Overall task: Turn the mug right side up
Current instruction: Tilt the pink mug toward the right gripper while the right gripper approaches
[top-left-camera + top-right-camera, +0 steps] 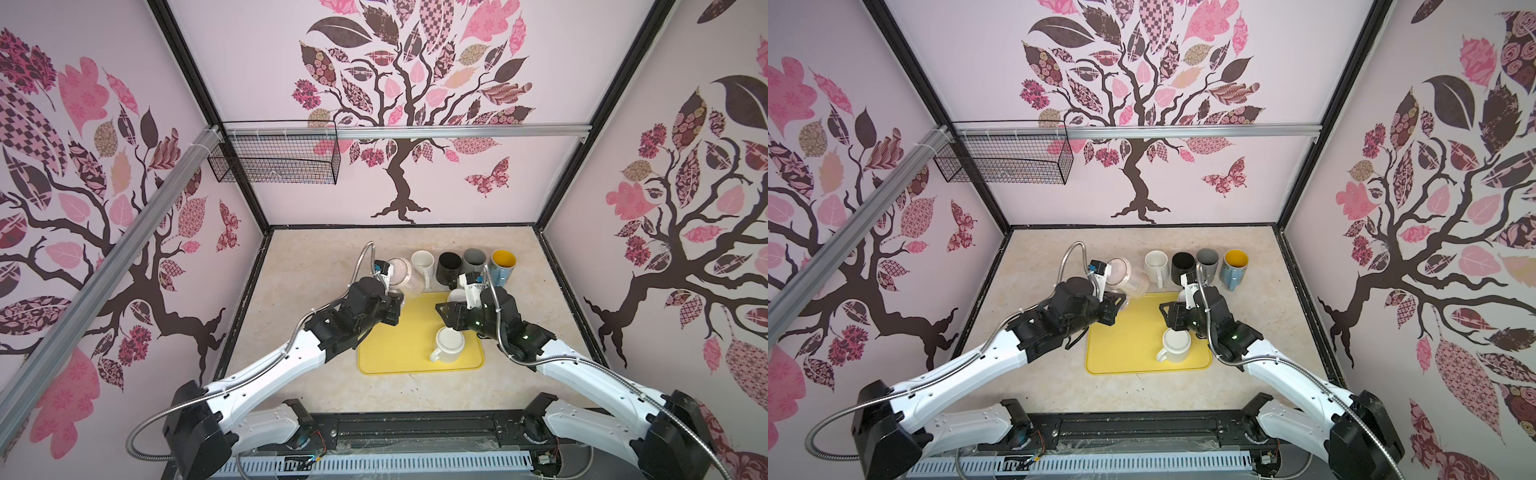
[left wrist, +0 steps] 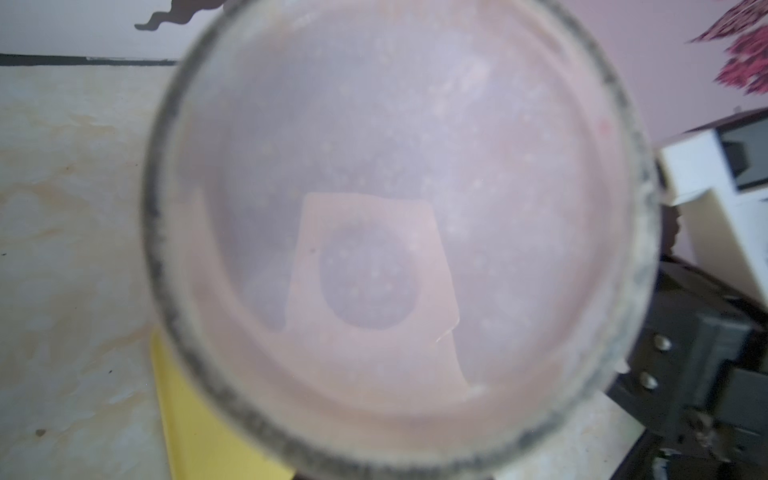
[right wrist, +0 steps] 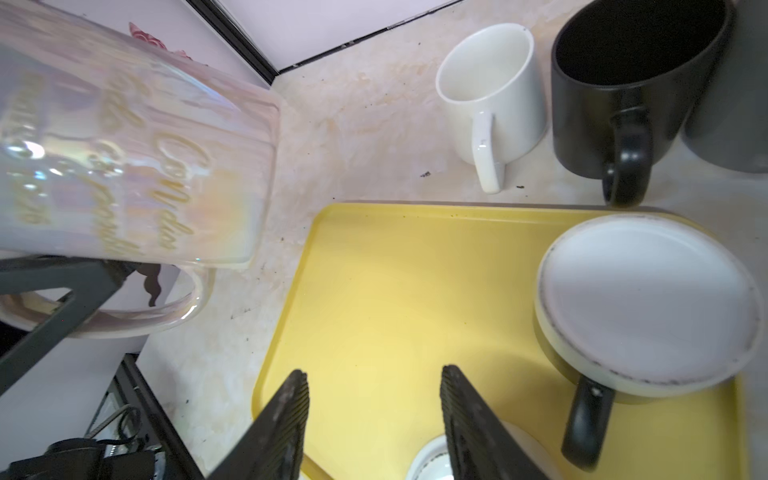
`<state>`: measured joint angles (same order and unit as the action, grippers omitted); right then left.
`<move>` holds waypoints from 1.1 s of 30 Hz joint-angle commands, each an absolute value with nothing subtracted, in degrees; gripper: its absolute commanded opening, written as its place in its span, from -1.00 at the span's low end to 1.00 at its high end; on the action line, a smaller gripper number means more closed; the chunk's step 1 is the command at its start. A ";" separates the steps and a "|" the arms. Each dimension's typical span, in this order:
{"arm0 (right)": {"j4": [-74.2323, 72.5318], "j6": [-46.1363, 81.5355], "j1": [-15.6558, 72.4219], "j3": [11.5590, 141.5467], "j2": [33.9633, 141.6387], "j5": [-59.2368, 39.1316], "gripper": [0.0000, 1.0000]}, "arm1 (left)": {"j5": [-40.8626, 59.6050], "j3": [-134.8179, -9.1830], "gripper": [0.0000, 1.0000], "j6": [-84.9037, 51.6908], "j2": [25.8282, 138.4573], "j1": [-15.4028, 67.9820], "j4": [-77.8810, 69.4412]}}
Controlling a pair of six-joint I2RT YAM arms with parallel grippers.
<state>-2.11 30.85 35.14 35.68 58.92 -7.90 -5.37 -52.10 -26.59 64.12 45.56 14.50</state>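
Note:
The pearly mug's handle sticks out free past my left gripper, so my open right gripper should keep going toward that free part and close on it there.
A pearly translucent mug with gold lettering hangs tilted, almost on its side, over the back left corner of the yellow tray. My left gripper is shut on its handle, and one black finger passes through the loop in the right wrist view. A round end of the mug, ringed with gritty grey, fills the left wrist view and hides the jaws. In the right wrist view the mug is off to the side. My right gripper hovers open and empty above the tray.
On the tray stand two upside-down mugs: a white one and one with a black handle. Behind the tray is a row of upright mugs: white, black, grey, blue. A wire basket hangs on the back wall.

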 commanded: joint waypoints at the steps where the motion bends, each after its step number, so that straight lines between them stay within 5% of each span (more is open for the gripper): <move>1: -6.56 32.82 35.07 35.11 56.02 -11.62 0.10 | 2.36 -48.95 -1.00 -33.93 58.58 43.09 -0.42; 20: -38.16 47.60 35.06 27.50 54.87 -31.77 0.16 | 16.91 -36.52 -1.00 -50.50 57.02 40.73 -34.77; 33: -42.11 50.90 35.02 29.61 57.70 -32.93 0.16 | 21.41 -35.42 -1.00 -55.88 60.75 40.87 -43.58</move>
<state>-38.94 49.41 35.14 27.40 56.66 -31.94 20.01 -36.14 -55.07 61.73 40.82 -31.33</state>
